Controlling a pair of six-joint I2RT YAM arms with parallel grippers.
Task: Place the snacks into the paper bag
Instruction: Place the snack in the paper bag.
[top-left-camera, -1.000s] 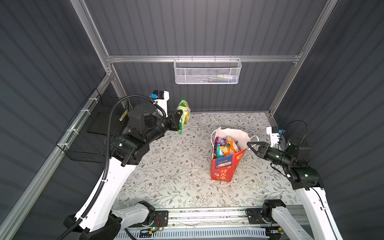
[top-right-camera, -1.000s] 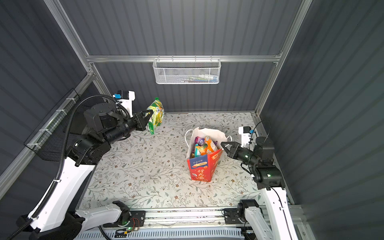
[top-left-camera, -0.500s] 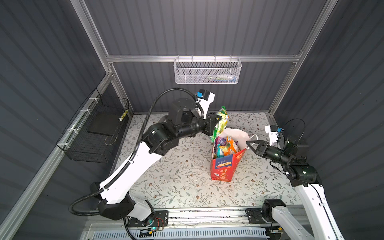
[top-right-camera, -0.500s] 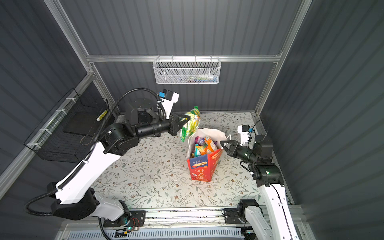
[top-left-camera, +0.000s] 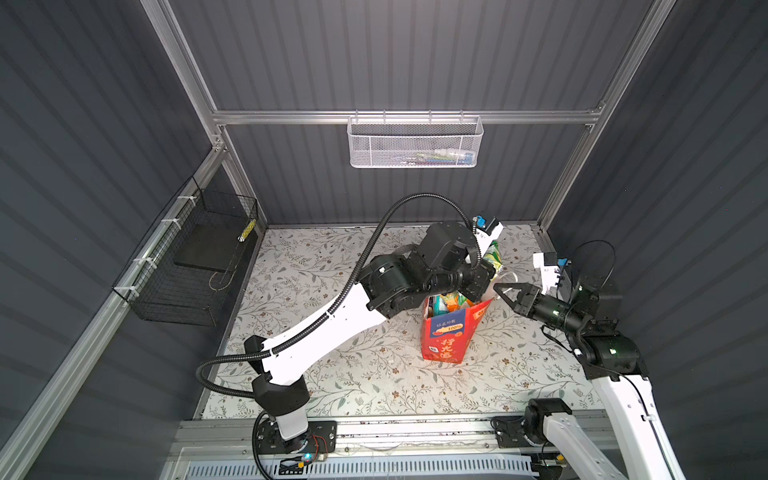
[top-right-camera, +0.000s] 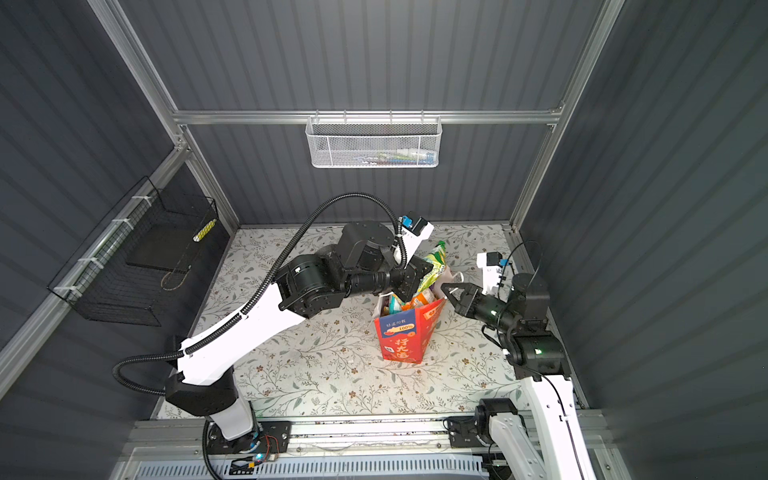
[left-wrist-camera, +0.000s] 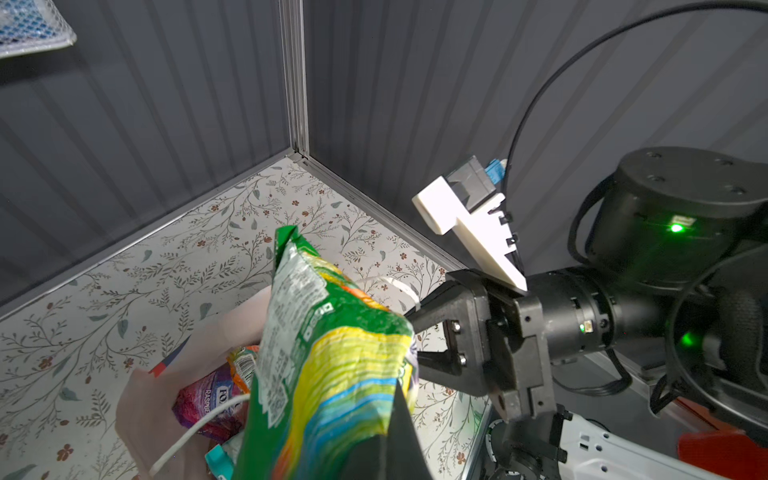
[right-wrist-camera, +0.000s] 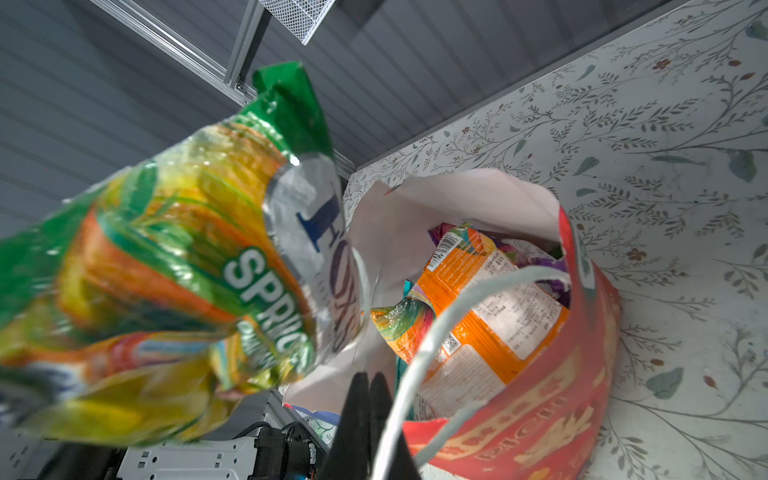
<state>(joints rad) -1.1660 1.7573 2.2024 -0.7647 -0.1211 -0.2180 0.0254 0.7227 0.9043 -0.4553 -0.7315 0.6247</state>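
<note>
The green and yellow snack packet hangs over the bag's rim by the robot's right gripper, so the left gripper should pull the packet back and let it down into the bag's opening (top-right-camera: 409, 302).
The red paper bag (top-left-camera: 444, 336) (top-right-camera: 401, 336) stands upright right of the mat's middle, mouth open, with several snacks (top-left-camera: 446, 301) inside. An orange packet (right-wrist-camera: 490, 307) and a purple one (left-wrist-camera: 208, 399) show there. My left gripper (top-left-camera: 484, 277) (left-wrist-camera: 395, 403) is shut on a green and yellow snack packet (top-right-camera: 434, 266) (right-wrist-camera: 187, 270), which hangs just above the bag's far rim. My right gripper (top-left-camera: 497, 286) (right-wrist-camera: 368, 380) is shut on the bag's right rim, beside a white cord handle (right-wrist-camera: 449, 324).
A white mesh basket (top-left-camera: 415, 143) hangs on the back wall. A black wire basket (top-left-camera: 187, 266) is fixed to the left wall. Dark corrugated walls close in the floral mat (top-left-camera: 332, 374) on three sides. The left arm spans the mat's middle.
The left arm has swung from the far left across to the bag, carrying the green packet. The right arm has stayed at the bag's rim.
</note>
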